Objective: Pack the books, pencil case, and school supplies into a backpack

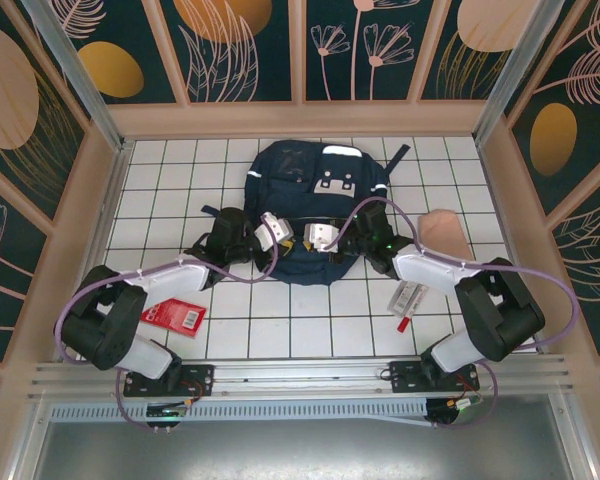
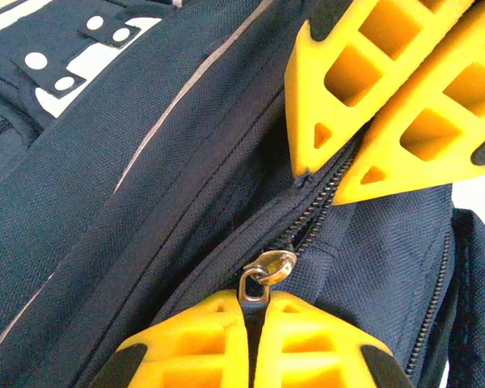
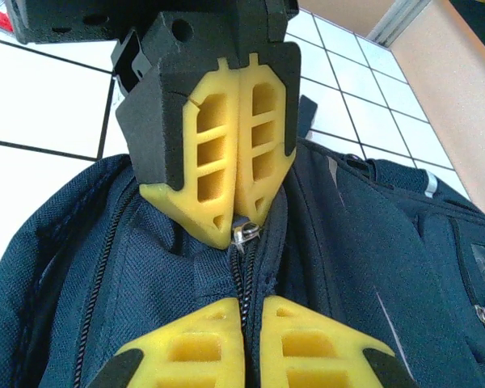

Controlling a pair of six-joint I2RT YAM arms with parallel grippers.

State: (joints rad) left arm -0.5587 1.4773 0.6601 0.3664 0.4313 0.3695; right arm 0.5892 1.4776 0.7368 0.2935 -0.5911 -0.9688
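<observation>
The zipper [image 2: 314,220] is only open from my right gripper as far as the zipper's pull, so my left gripper needs to move the pull away around the backpack's side edge [image 1: 250,200].
The navy backpack [image 1: 310,190] lies flat in the middle of the table, its zipper end facing the arms. My left gripper [image 2: 257,305] is shut on the dark tab of the metal zipper pull [image 2: 268,268]. Facing it a short way along the zipper, my right gripper [image 3: 255,307] is shut on the zipper seam [image 3: 244,275]. From above, both grippers [image 1: 290,240] [image 1: 310,242] meet at the bag's near edge. A red booklet [image 1: 175,316] lies at the left front. The peach pencil case [image 1: 445,235] sits to the right. The pen and clear packet [image 1: 408,298] lie under the right arm.
Peach-framed dark teal walls [image 1: 100,230] fence the white tiled table [image 1: 280,320] on three sides. A dark strap [image 1: 398,155] sticks out from the bag's far right. Bare tiles lie between the arms' bases [image 1: 170,380] along the front.
</observation>
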